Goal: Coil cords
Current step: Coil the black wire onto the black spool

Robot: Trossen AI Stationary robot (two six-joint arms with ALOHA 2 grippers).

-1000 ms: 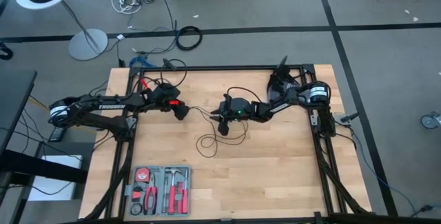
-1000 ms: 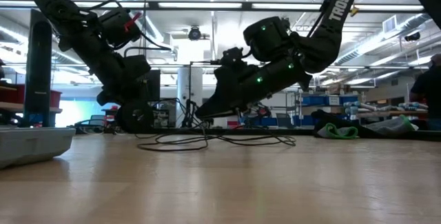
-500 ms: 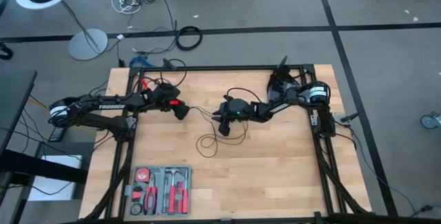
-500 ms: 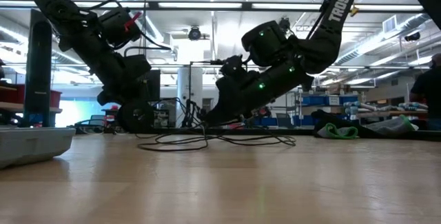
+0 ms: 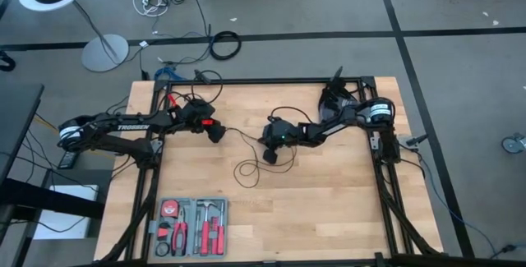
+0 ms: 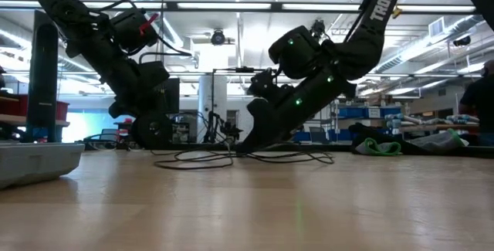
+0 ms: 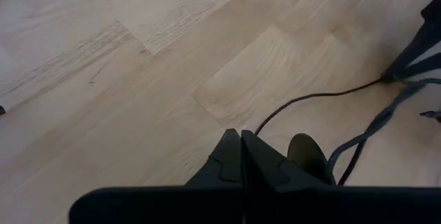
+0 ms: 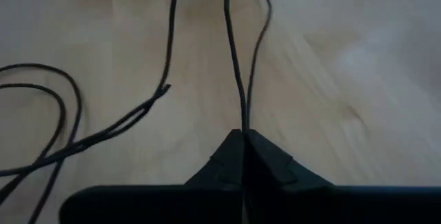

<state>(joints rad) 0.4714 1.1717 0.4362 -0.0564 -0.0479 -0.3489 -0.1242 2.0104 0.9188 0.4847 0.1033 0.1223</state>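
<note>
My right gripper keeps pulling until a loose end runs clear of the loops. It pinches the cord, and the wood toward its rail is open.
The thin black cord lies in loose loops on the wooden table, between my two grippers. My left gripper is at the table's left and is shut, and the cord runs out from its tips. A dark round shape sits beside its fingers; I cannot tell whether this is the puck. My right gripper is at mid-table, shut on the cord, with its tips down at the table. My left gripper has the cord coming out right beside its shut fingertips. The fingers hide the place of contact. They slant down from the table's left, and the cord leads off along the table toward my right gripper. My right gripper pinches two strands of the cord between its two fingers, where the strands run together. The fingers slant down from the table's right and lie along the strands. The tips are at the table top, and the cord beyond them lies slack on the wood.
A grey tool tray with red-handled tools sits at the near left corner. Black frame rails run along the table's sides. More cord loops lie on the wood near my right gripper.
My right gripper has tipped more steeply downward. Its tips have come down to the table at the cord, and it has shut on the strands. The cord loops have stayed on the table.
</note>
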